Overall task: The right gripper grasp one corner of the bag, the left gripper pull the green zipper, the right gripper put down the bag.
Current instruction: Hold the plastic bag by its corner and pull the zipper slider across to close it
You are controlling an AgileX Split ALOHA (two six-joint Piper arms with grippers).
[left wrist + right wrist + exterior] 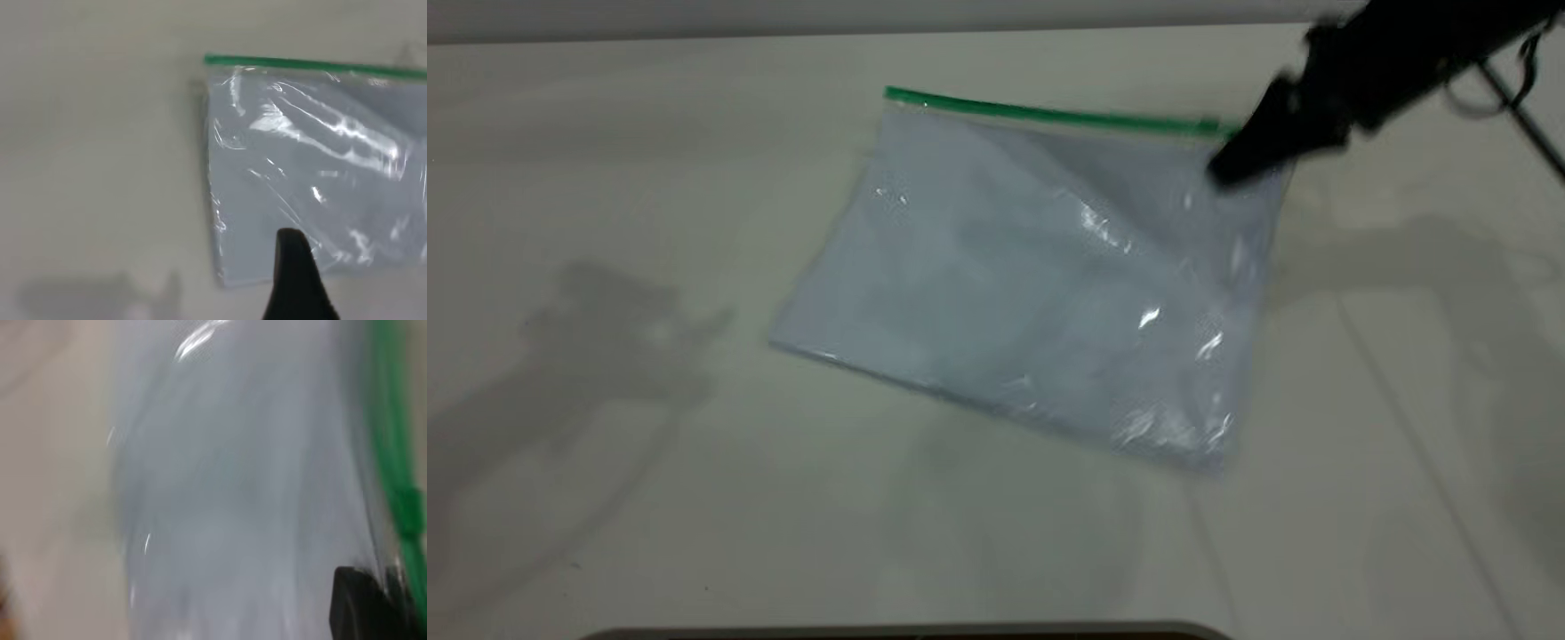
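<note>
My right gripper needs to move the bag (1030, 272) nearer to my left gripper before my left gripper pulls the slider, because the green zipper's slider (1211, 127) is far from my left gripper.
The bag (1032, 276) is a clear pouch with pale bluish sheets, lying slanted on the white table. The green zipper (1049, 114) runs along its far edge. My right gripper (1223, 169) comes in from the upper right and is shut on the bag's far right corner, just under the zipper's end; that corner looks raised. In the right wrist view a black jaw (373, 600) sits against the plastic (233, 487) beside the green strip (390, 440). My left gripper is out of the exterior view. In the left wrist view, one tapered finger (293, 273) hovers over the bag's near edge (313, 173), far from the zipper (313, 65).
The white table (605, 178) carries the left arm's shadow at its left. A black cable and rod (1525, 116) trail behind the right arm at the far right. A dark rounded edge (907, 631) lies along the front.
</note>
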